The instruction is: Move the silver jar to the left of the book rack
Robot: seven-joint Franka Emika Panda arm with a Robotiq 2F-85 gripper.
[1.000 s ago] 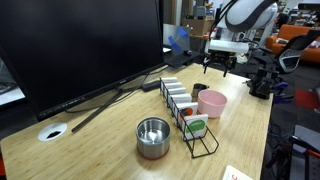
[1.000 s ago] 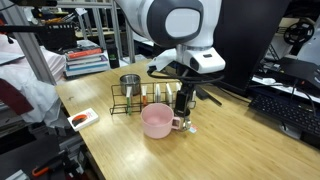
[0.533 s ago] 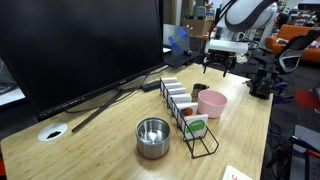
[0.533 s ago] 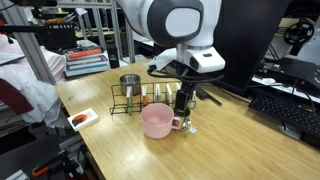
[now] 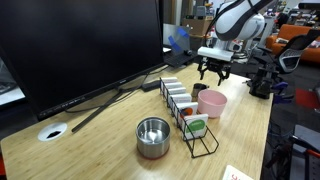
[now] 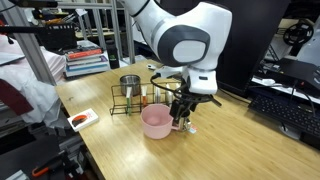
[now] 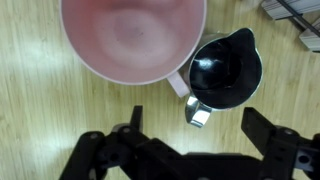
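The silver jar's handle point(image 7: 199, 109) points toward my open fingers, clear of the pink bowl, so my gripper should carry on going down until its fingers straddle it and close.
The silver jar point(image 7: 225, 68) is a small pitcher with a dark inside, a spout and a shiny handle. It stands on the wooden table right beside the pink bowl point(image 7: 133, 38). In the second exterior view it is mostly hidden by the gripper and the bowl point(image 5: 211, 102) point(image 6: 156, 121). My gripper point(image 7: 195, 128) is open and empty, hanging just above the jar with its fingers either side of the handle; it also shows in both exterior views point(image 5: 213, 75) point(image 6: 184, 108). The black wire book rack point(image 5: 186, 108) point(image 6: 138, 98) holds several small items and stands next to the bowl.
A round steel tin point(image 5: 152, 137) point(image 6: 130, 84) stands at one end of the rack. A large black monitor point(image 5: 80, 45) with its stand fills one side of the table. A keyboard point(image 6: 285, 105) lies on a neighbouring desk. A small flat item point(image 6: 82, 119) lies near the table edge.
The arm has come down, bringing the open gripper low over the silver jar. The objects on the table have not moved.
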